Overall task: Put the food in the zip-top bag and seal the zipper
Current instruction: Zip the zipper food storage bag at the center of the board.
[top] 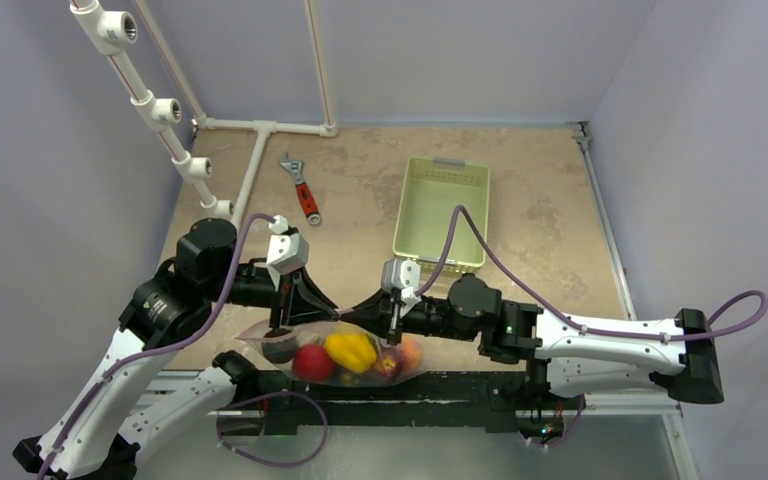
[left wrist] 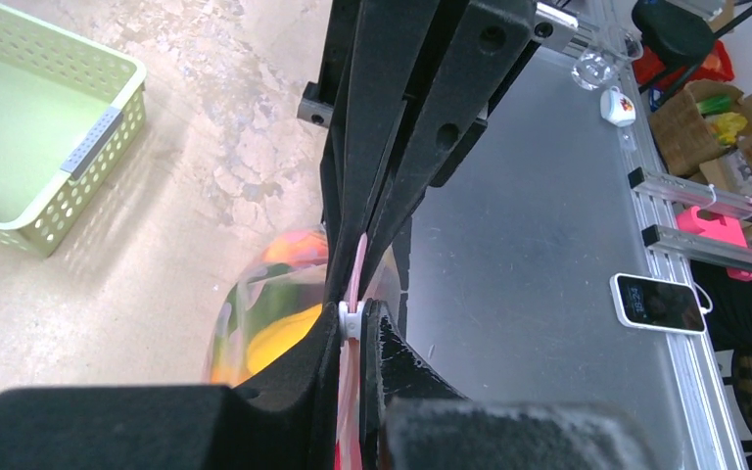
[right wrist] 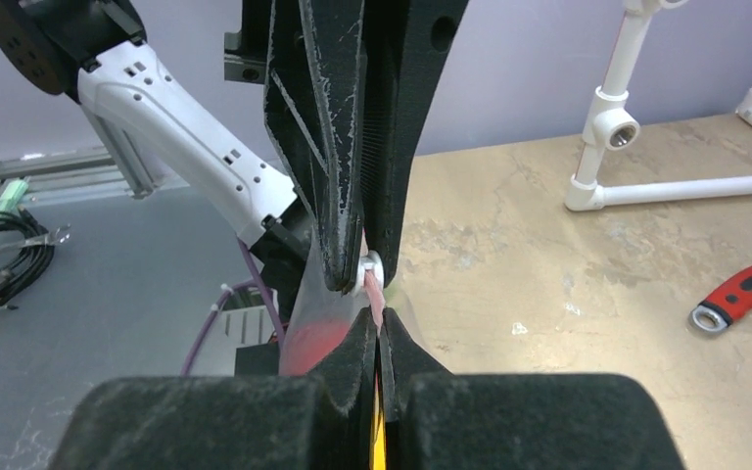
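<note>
I keep the pink zipper (right wrist: 374, 293) pinched in my right gripper beside the white slider (left wrist: 352, 320) in my left gripper until the slider pulls away, then let go.
The zip-top bag (top: 360, 372) lies at the table's near edge between both grippers. Through its clear plastic I see the food: a dark round piece (top: 278, 349), a red tomato (top: 312, 362), a yellow pepper (top: 350, 347) and an orange piece (top: 407, 352). My left gripper (top: 280, 330) (left wrist: 354, 328) is shut on the pink zipper (left wrist: 359, 259) at its white slider (left wrist: 352, 318). My right gripper (top: 392, 340) (right wrist: 380, 328) is shut on the same zipper (right wrist: 376, 294) near the bag's right end. The bag's wall (left wrist: 264, 304) bulges left of my left fingers.
A pale green mesh basket (top: 440, 212) (left wrist: 39, 137) stands behind the right arm. A red-handled wrench (top: 302, 190) (right wrist: 744, 294) lies at the back. White pipework (top: 260, 128) (right wrist: 612, 127) runs along the far left. The grey metal ledge (left wrist: 548, 245) borders the table's near edge.
</note>
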Controlling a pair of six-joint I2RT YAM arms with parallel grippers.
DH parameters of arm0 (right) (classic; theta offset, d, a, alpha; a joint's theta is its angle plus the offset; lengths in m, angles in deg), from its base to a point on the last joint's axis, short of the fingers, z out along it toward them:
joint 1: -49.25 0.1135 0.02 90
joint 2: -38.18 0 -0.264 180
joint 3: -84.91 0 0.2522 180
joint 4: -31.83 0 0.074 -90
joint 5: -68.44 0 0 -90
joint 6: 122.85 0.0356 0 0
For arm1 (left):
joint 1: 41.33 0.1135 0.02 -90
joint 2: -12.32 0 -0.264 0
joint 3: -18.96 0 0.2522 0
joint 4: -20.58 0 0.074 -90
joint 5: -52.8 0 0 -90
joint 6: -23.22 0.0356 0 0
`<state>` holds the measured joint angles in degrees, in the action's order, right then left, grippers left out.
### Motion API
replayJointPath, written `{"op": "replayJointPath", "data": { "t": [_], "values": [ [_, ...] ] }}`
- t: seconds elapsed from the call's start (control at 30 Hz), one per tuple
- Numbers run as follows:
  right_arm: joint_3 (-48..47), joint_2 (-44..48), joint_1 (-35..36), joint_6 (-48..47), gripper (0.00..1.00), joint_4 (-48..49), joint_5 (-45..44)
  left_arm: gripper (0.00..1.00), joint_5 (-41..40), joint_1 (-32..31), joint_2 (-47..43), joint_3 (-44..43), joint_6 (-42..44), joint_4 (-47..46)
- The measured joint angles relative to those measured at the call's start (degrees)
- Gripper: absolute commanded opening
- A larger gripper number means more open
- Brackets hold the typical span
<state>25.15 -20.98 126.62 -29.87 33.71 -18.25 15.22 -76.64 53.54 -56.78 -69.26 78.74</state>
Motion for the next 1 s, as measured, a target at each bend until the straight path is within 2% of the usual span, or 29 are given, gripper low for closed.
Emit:
{"op": "replayJointPath", "data": {
  "t": [0.43, 1.0],
  "values": [
    [1.4, 2.9, 0.0, 2.2, 0.00, -0.6, -7.8, 0.00, -7.2, 0.0, -1.2, 0.0, -0.8, 2.7],
    [1.4, 3.0, -0.1, 6.3, 0.00, -1.6, -21.4, 0.00, -20.5, 0.0, -3.3, -4.3, -3.0, 12.2]
  ]
}}
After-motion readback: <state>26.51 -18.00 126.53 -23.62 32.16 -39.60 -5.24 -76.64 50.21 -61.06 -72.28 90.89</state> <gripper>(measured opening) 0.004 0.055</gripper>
